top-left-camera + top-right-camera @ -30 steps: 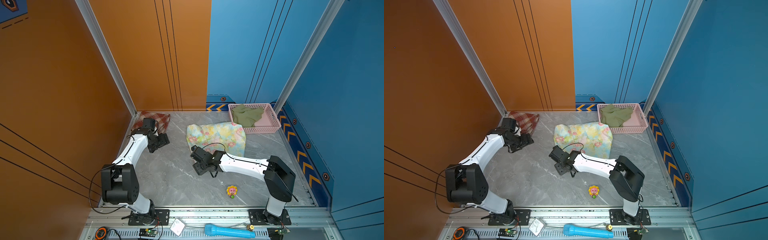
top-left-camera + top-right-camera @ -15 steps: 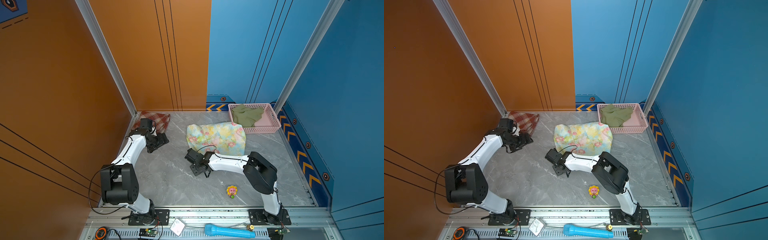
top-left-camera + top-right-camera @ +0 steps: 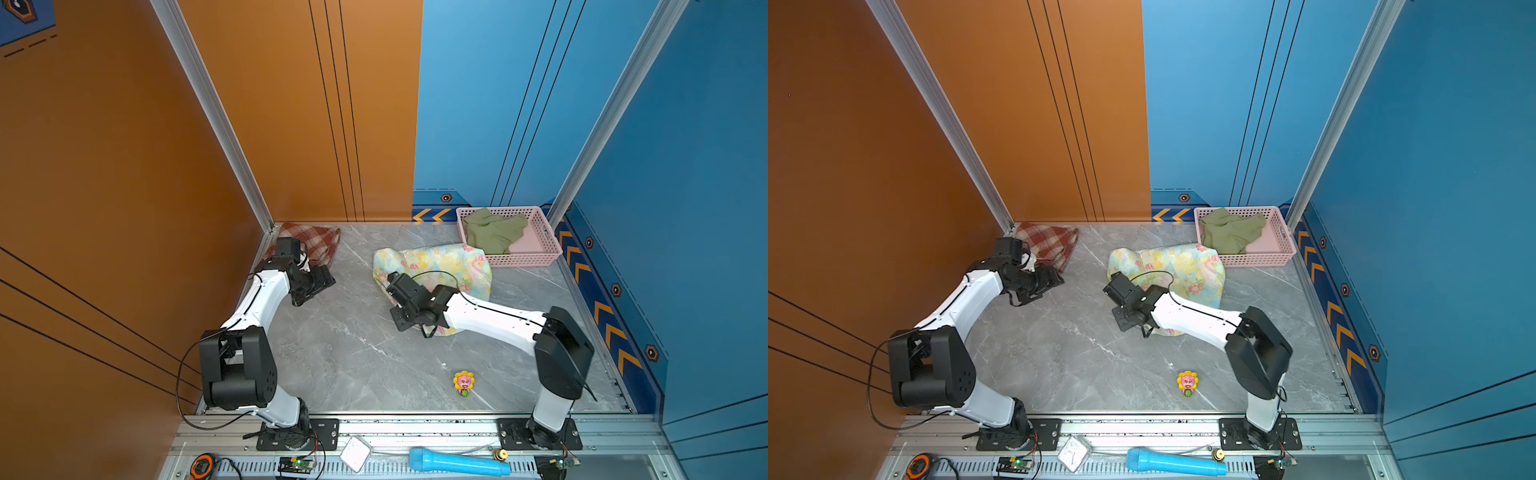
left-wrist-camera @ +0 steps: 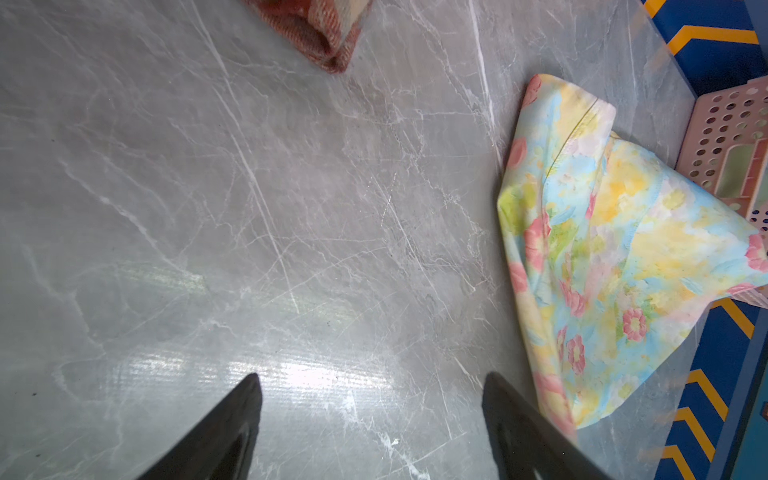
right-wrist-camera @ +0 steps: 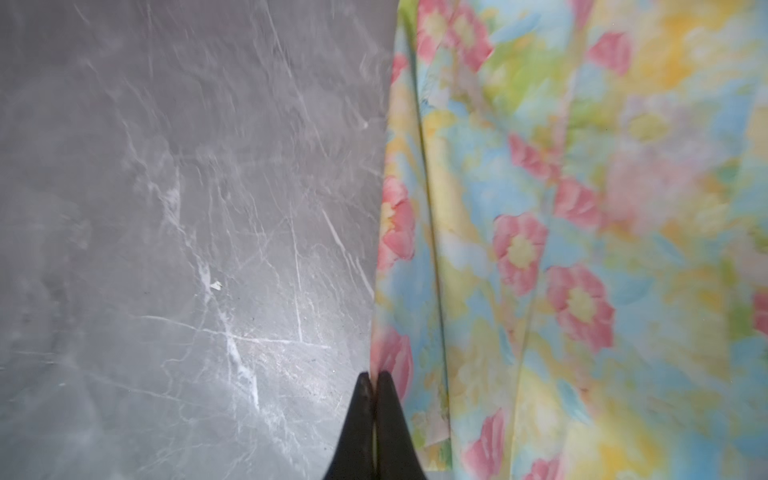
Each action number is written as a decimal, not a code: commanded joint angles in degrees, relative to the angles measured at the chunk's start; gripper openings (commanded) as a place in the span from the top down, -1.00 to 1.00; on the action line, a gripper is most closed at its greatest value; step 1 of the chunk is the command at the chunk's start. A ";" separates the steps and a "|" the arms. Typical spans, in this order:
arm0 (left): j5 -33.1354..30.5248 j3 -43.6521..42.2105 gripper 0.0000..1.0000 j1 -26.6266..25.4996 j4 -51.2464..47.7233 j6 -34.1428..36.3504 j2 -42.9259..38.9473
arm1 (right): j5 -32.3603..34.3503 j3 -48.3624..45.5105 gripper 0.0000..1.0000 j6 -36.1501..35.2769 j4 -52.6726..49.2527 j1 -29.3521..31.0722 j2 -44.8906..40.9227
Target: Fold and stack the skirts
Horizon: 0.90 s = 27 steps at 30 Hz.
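My right gripper should pull back the cloth's near end (image 5: pixel 390 364) that it is pinching, and my left gripper should take the cloth's far corner (image 3: pixel 380 256), because the floral cloth is lying there wrinkled.
The floral skirt (image 3: pixel 440 266) (image 3: pixel 1183 270) lies spread on the grey floor, mid-back. My right gripper (image 5: pixel 376 376) is shut on its left edge, and cloth shows pinched between the fingertips; in both top views this gripper (image 3: pixel 390 277) (image 3: pixel 1109 286) sits at that edge. The plaid skirt (image 3: pixel 316 243) (image 4: pixel 328 33) lies bunched in the back left corner. Just in front of it my left gripper (image 4: pixel 372 390) (image 3: pixel 326 280) hangs open over bare floor, holding nothing. The olive skirt (image 3: pixel 492 235) (image 3: pixel 1231 232) lies crumpled in the pink basket.
The pink basket (image 3: pixel 523 261) stands at the back right against the blue wall. A small flower toy (image 3: pixel 463 382) sits on the floor near the front. A blue microphone (image 3: pixel 457 464) lies on the front rail. Walls close in three sides.
My right gripper has closed on the floral skirt's left edge, and its arm has shifted at that edge. The left arm has hardly moved and its gripper stays open.
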 commanded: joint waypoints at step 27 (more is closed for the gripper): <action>-8.81 28.47 -0.70 -20.16 0.05 0.43 26.61 | -12.25 -30.11 1.00 1.71 11.47 -28.86 -11.38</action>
